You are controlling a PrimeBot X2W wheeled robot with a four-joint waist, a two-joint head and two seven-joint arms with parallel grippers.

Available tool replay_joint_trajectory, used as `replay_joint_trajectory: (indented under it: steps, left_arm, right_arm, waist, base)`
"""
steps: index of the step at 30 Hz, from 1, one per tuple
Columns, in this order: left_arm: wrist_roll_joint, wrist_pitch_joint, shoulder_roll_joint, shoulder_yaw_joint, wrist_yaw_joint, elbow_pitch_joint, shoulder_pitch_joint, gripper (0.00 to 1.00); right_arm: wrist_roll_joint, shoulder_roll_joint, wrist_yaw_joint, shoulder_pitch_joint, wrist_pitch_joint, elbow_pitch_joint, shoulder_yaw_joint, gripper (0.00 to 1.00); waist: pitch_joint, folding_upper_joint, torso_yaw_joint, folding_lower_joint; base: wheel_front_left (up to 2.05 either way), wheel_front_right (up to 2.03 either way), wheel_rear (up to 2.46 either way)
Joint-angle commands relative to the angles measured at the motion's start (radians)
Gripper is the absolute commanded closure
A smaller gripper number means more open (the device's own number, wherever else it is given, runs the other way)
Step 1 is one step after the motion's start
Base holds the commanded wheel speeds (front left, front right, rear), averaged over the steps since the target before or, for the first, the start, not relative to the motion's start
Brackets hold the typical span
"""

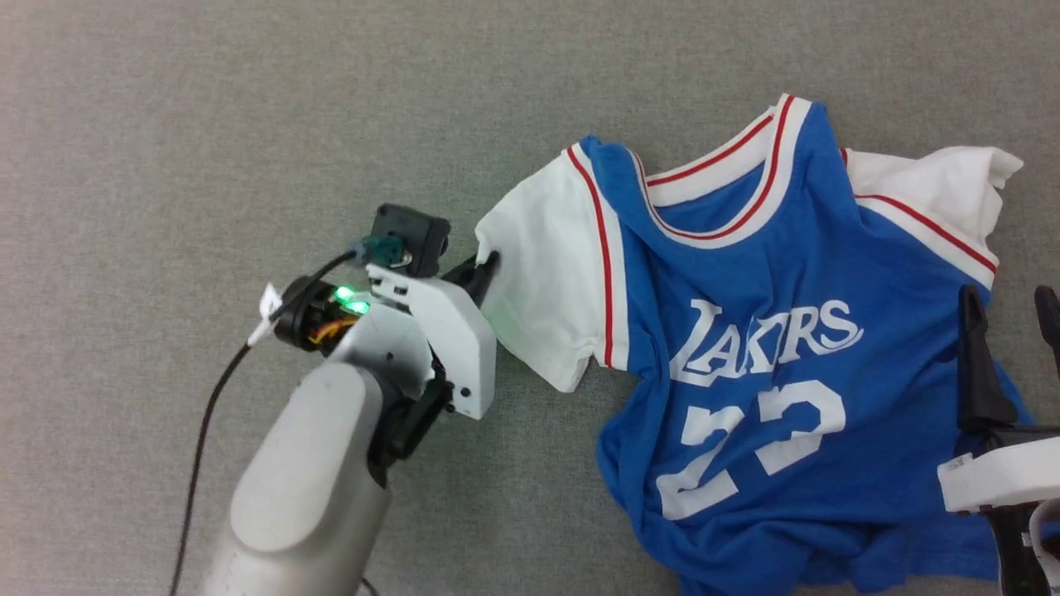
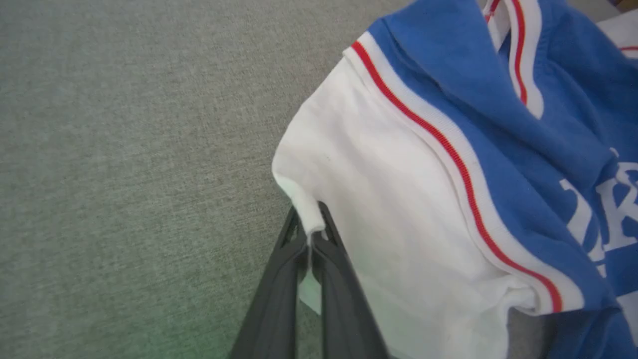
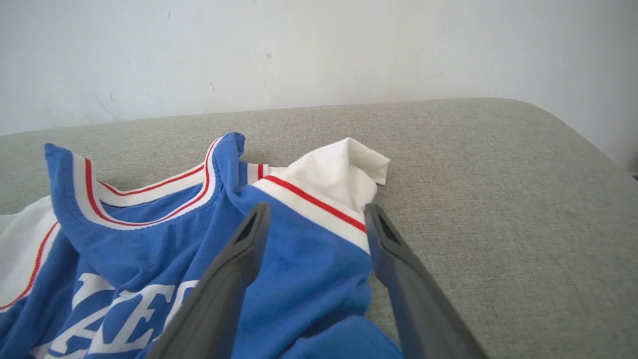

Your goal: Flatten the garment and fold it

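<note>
My grippers will lift the garment by both white sleeves, and the garment's body [image 1: 770, 397] will drop open much longer, because loose blue folds [image 1: 785, 551] bunch up below the number.
The garment [image 1: 770, 364] is a royal-blue jersey with white lettering, lying crumpled and face up on the grey surface, collar toward the far side. Its white left sleeve [image 1: 546, 281] stretches out toward my left gripper [image 1: 484, 269], which is shut on the sleeve's hem; in the left wrist view the white hem [image 2: 310, 219] is pinched between the closed fingers of the left gripper [image 2: 310, 239]. My right gripper [image 1: 1010, 306] stands open over the garment's right side, and in the right wrist view the right gripper [image 3: 316, 214] has its fingers straddling the blue cloth just short of the bunched white right sleeve [image 3: 344, 169].
The grey fabric-covered surface [image 1: 248, 124] spreads wide to the left and far side of the garment. In the right wrist view its rounded far corner [image 3: 538, 114] ends at a pale wall [image 3: 319, 50]. A black cable [image 1: 203, 430] trails from my left wrist.
</note>
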Motion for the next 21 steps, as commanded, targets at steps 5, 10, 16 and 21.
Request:
replay_joint_trajectory:
  steps: [5, 10, 16, 21]
  left_arm:
    - [-0.100, -0.154, -0.062, 0.095, 0.069, -0.069, 0.116, 1.00]
    - [-0.210, -0.249, -0.076, 0.235, 0.153, -0.170, 0.302, 1.00]
    - [-0.274, -0.296, -0.022, 0.440, 0.247, -0.326, 0.533, 1.00]
    - [-0.270, -0.295, 0.036, 0.536, 0.281, -0.421, 0.640, 1.00]
  right_arm:
    - [0.015, 0.003, -0.001, -0.006, -0.012, 0.021, 0.011, 0.00]
    - [0.022, 0.003, -0.001, 0.007, -0.012, 0.035, 0.015, 0.00]
    - [0.018, 0.003, -0.001, 0.026, 0.001, 0.034, 0.005, 0.00]
    - [0.009, 0.003, -0.001, 0.030, 0.015, 0.022, -0.001, 0.00]
  waist:
    - [-0.049, -0.0001, 0.020, -0.0002]
    - [-0.078, -0.0001, 0.029, -0.0002]
    - [-0.097, -0.0001, 0.048, -0.0002]
    - [-0.098, -0.0001, 0.068, -0.0002]
  base:
    - [0.00, 0.00, 0.00]
    - [0.00, 0.00, 0.00]
    - [0.00, 0.00, 0.00]
    - [0.00, 0.00, 0.00]
